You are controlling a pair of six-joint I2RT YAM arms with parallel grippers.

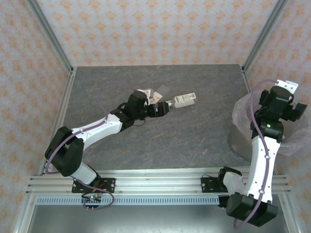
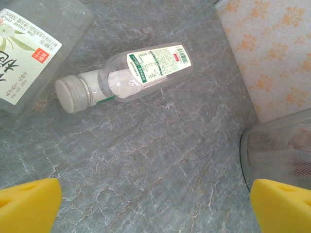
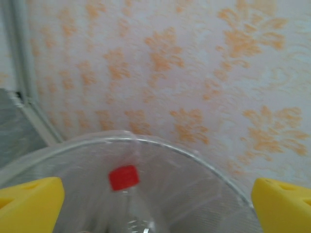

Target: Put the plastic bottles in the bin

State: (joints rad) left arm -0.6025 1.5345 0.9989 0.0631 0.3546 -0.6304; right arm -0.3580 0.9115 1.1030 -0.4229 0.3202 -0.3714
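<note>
My right gripper keeps moving until its fingers are on both sides of the bottle's label [image 1: 185,98], because the white-capped bottle's base [image 1: 193,98] is clear of my left gripper and points toward the bin.
A clear plastic bottle [image 2: 136,73] with a white cap and a green-and-white label lies on its side on the grey stone table. My left gripper [image 2: 155,208] hangs open just short of its cap end, with nothing between the yellow pads [image 2: 29,204]. From above, that gripper [image 1: 168,106] sits right beside this bottle [image 1: 185,100]. A larger clear bottle [image 2: 29,48] with a white label lies to the left of it. My right gripper [image 3: 155,208] is open above the bin [image 3: 194,160]. A red-capped clear bottle [image 3: 124,177] is inside the bin, free of the jaws.
The bin [image 1: 240,141], lined with a crinkled clear bag, stands at the table's right edge under the right arm. Its mesh side [image 2: 274,155] is also at the right of the left wrist view. Patterned walls and metal frame posts enclose the table.
</note>
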